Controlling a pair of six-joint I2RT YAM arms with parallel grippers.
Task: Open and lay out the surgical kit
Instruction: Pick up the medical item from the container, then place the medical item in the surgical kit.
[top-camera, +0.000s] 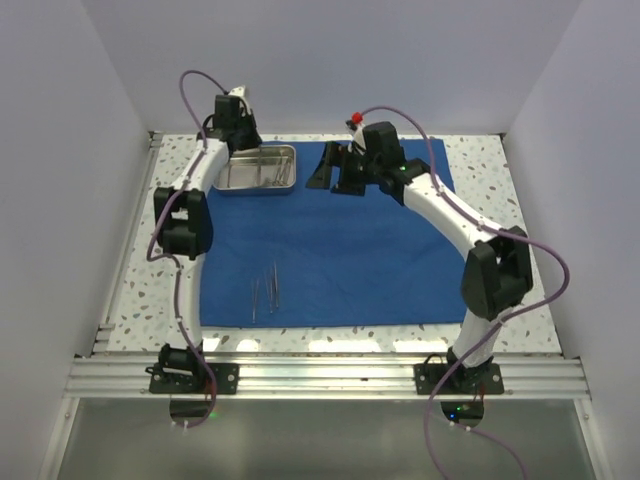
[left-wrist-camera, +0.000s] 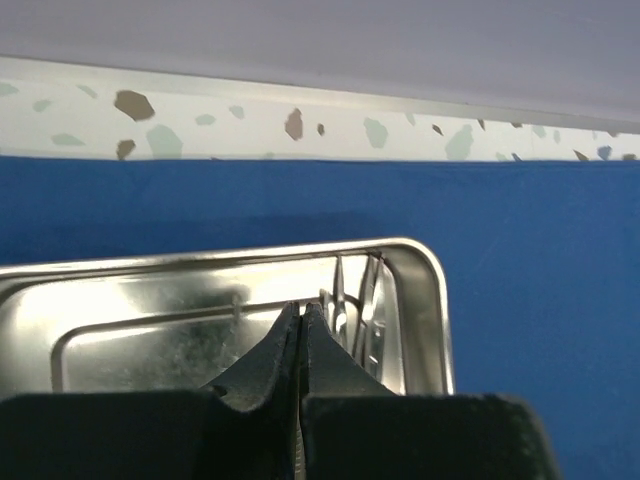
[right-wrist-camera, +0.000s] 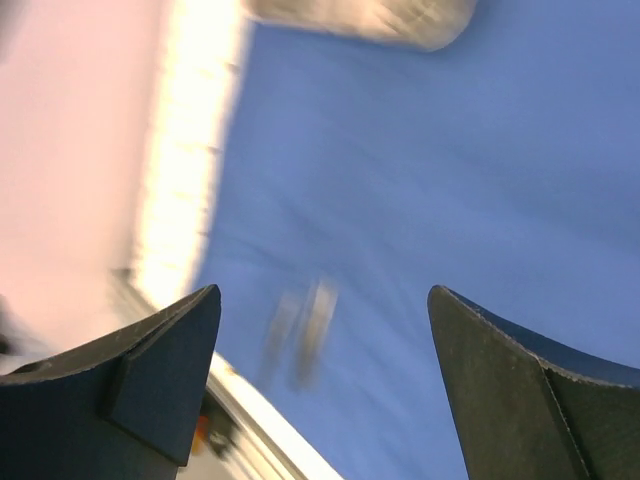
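My left gripper should go on moving toward my right gripper's open fingers (top-camera: 334, 178), which are facing the thin steel tool (left-wrist-camera: 299, 455), and let go once they close on it.
The royal-blue cloth (top-camera: 330, 240) lies spread flat as a large sheet. The shiny steel tray (top-camera: 258, 168) sits on its far left corner. Thin steel tools (top-camera: 266, 290) lie side by side on the cloth near its front left. My left gripper (top-camera: 236, 140) is at the tray's far left end. In the left wrist view its jaws (left-wrist-camera: 301, 306) are shut over the tray (left-wrist-camera: 420, 300), with a thin pale sliver of steel between them. My right gripper (top-camera: 336, 170) is open and empty above the cloth's far middle. Its blurred wrist view (right-wrist-camera: 325, 300) shows the cloth and the tools (right-wrist-camera: 305, 330).
The speckled tabletop (top-camera: 150, 280) shows around the cloth. White walls close in the left, back and right. An aluminium rail (top-camera: 320, 375) runs along the near edge, where both arm bases are bolted.
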